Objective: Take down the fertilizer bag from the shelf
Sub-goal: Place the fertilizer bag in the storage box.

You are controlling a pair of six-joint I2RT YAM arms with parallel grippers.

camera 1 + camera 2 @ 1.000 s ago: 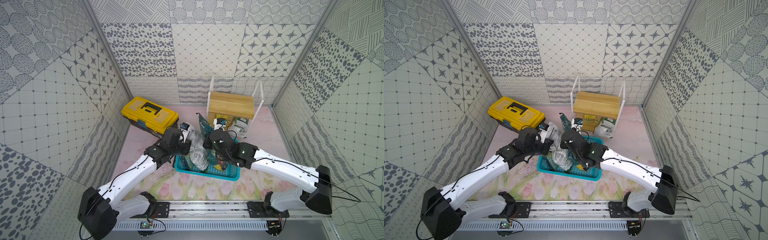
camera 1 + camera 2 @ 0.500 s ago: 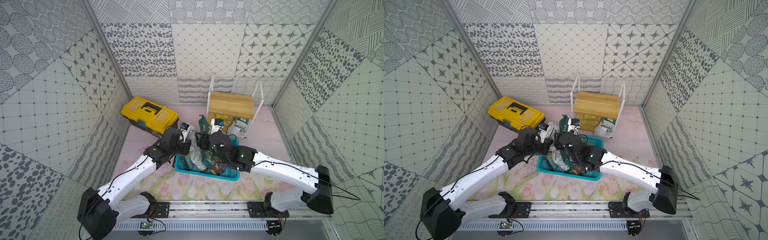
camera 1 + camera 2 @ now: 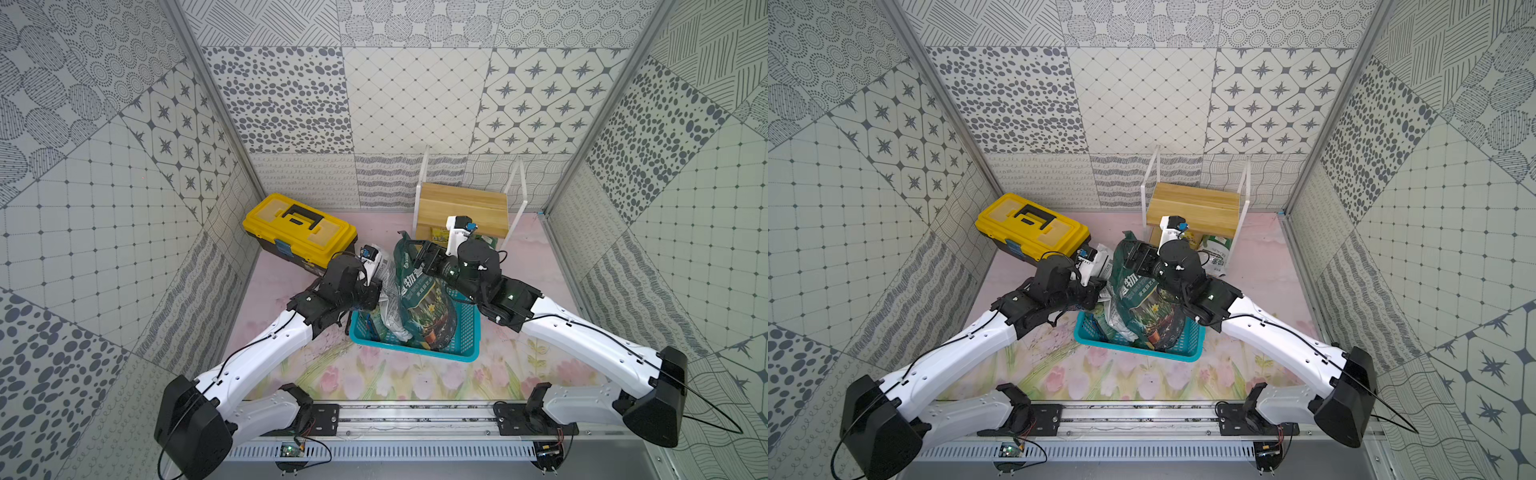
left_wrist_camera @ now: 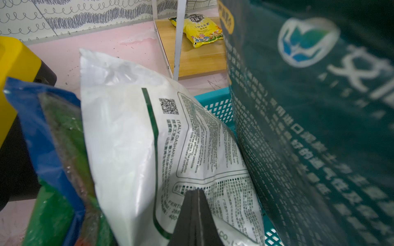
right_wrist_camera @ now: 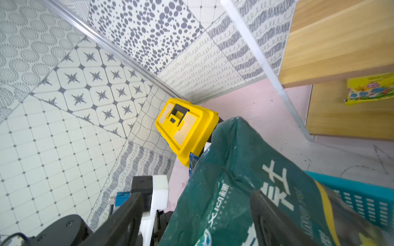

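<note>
The teal basket of bags is in my right gripper's way to the shelf. So my right gripper should push the basket, with the dark green bag in it, toward the toolbox.
The dark green fertilizer bag stands upright in the teal basket. My right gripper is open, with one finger on each side of the bag's upper part. The shelf stands behind the basket against the back wall. Its lower board holds a yellow bag and a white-and-green bag. My left gripper is shut with a bit of thin film between its jaws. It pinches a white printed bag leaning in the basket beside the green bag.
A yellow toolbox sits at the back left, close behind my left wrist. A blue-and-green bag leans beside the white bag. The shelf's white upright frame passes close to the right wrist. Patterned walls enclose three sides.
My right gripper has opened and let go of the dark green bag, then drawn back a little toward the shelf. The bag still stands about as tall in the basket. The left arm has stayed put.
</note>
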